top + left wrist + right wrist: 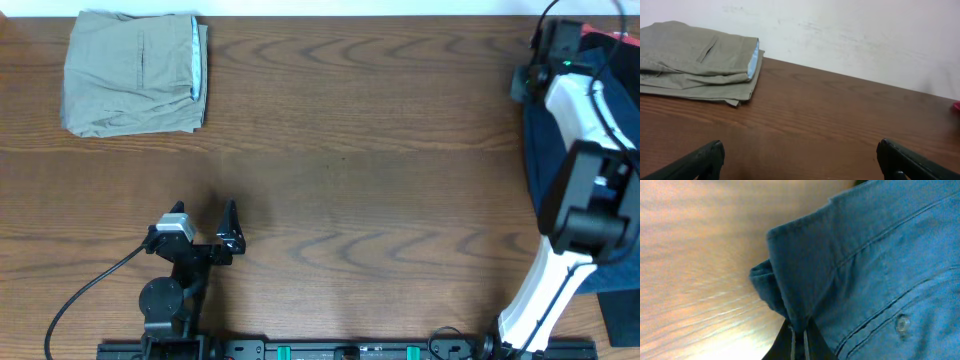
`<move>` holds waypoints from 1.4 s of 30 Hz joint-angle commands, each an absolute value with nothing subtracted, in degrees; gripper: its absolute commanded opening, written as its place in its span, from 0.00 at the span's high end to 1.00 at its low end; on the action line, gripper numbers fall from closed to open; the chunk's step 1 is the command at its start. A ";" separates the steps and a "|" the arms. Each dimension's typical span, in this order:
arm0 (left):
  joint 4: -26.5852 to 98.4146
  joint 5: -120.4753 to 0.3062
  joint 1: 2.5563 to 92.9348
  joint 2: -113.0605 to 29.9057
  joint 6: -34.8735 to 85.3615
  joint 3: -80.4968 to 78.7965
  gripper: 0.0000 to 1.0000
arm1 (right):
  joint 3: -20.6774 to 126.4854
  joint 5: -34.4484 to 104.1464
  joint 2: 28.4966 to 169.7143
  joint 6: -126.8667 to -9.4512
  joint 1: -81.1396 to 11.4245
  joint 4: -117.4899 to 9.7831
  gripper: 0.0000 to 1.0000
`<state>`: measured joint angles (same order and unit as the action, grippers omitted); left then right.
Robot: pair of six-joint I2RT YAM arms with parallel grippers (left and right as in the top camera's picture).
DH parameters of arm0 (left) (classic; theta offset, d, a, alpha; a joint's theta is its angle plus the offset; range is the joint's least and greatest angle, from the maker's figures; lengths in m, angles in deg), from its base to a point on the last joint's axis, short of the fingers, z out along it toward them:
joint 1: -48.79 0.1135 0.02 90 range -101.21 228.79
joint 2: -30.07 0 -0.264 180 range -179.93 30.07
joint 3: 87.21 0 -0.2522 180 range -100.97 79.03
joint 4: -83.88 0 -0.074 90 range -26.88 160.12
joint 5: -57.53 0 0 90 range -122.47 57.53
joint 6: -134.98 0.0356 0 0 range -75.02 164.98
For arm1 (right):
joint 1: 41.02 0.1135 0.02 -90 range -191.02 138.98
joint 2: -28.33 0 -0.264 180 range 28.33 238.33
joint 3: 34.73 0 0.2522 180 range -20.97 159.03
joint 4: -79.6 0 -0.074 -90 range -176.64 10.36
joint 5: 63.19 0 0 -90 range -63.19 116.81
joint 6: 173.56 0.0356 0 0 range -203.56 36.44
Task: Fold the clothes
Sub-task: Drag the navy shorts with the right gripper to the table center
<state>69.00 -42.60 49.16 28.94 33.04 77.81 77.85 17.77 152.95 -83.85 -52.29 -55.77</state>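
Observation:
The robot's right gripper is pinching the navy-blue shorts' edge (792,282) and the table's middle (350,180) is clear, so the robot should go on pulling the shorts across until they lie spread out there.
The navy-blue shorts (545,150) lie at the table's far right edge, mostly under my right arm. In the right wrist view the shorts (875,265) fill the right part of the frame, with stitched seams and a small button showing, and bare wood at the left. My right gripper (800,335) is shut on a pinched fold of the shorts' edge; in the overhead view it (535,75) is at the back right. My left gripper (205,225) is open and empty near the front left, jaws wide over bare wood (800,160).
Folded khaki-beige shorts (135,72) with a light-blue lining lie at the back left and show in the left wrist view (695,60). A red item (610,38) and a dark item (622,315) sit at the right edge. A wall lies behind the table.

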 commanded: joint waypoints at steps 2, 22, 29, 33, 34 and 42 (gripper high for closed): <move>67.14 -43.36 49.42 29.03 33.39 78.80 0.02 | 78.36 24.98 144.49 -82.08 -50.80 -53.80 0.99; 67.14 -43.36 49.42 29.03 33.39 78.80 0.02 | 78.07 49.05 142.02 -82.10 -24.95 -46.74 0.99; 67.14 -43.36 49.42 29.03 33.39 78.80 0.02 | 77.81 49.74 143.22 -83.26 -9.51 -44.01 0.99; 67.14 -43.36 49.42 29.03 33.39 78.80 0.02 | 77.81 49.66 143.20 -83.22 -2.39 -41.47 0.99; 67.14 -43.36 49.42 29.03 33.39 78.80 0.02 | 77.81 49.20 143.22 -83.15 -1.36 -41.03 0.96; 67.14 -43.39 49.42 29.03 33.39 78.80 0.02 | 79.17 43.95 142.20 -77.93 -1.89 -35.99 0.33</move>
<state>69.00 -42.60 49.16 28.94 33.01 77.81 77.79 45.85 143.05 -80.25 -0.09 -36.77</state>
